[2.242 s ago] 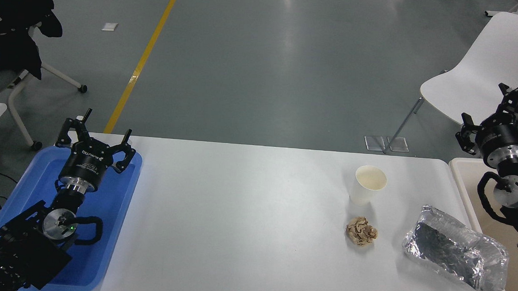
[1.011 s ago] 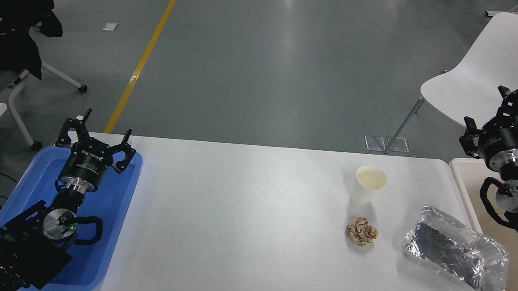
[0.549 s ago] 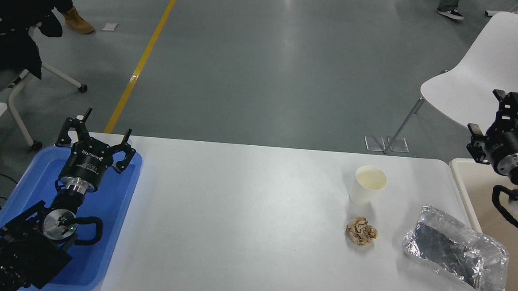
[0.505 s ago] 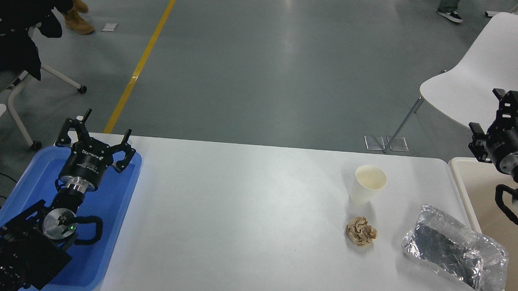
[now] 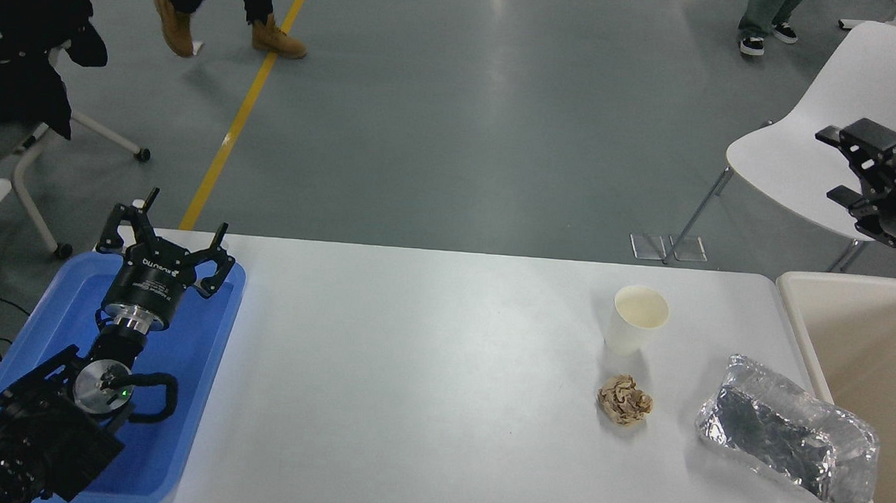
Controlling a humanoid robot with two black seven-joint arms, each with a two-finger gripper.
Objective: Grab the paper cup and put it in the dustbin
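My gripper will find the paper cup empty and spill-free when it lifts and tilts it, because the paper cup's opening [image 5: 641, 308] shows only a plain pale inside.
The paper cup [image 5: 636, 320] stands upright on the white table [image 5: 411, 372], right of the middle and near the far edge. The beige dustbin [image 5: 799, 319] stands off the table's right end, and only its left part shows. My right gripper [image 5: 830, 164] is open and empty at the right edge, raised beyond the dustbin's far rim and well to the right of the cup. My left gripper [image 5: 164, 229] is open and empty, parked over the blue tray [image 5: 204, 361] at the lower left.
A crumpled brown paper ball [image 5: 624, 399] lies just in front of the cup. A crinkled foil pack [image 5: 787, 442] lies near the table's right end beside the dustbin. A white chair [image 5: 846, 111] stands behind my right gripper. People's legs [image 5: 223, 2] cross the floor at the top.
My right arm has risen and drawn back toward the right edge, uncovering the dustbin's inside. People have walked into view at the top. The cup and my left arm have not moved.
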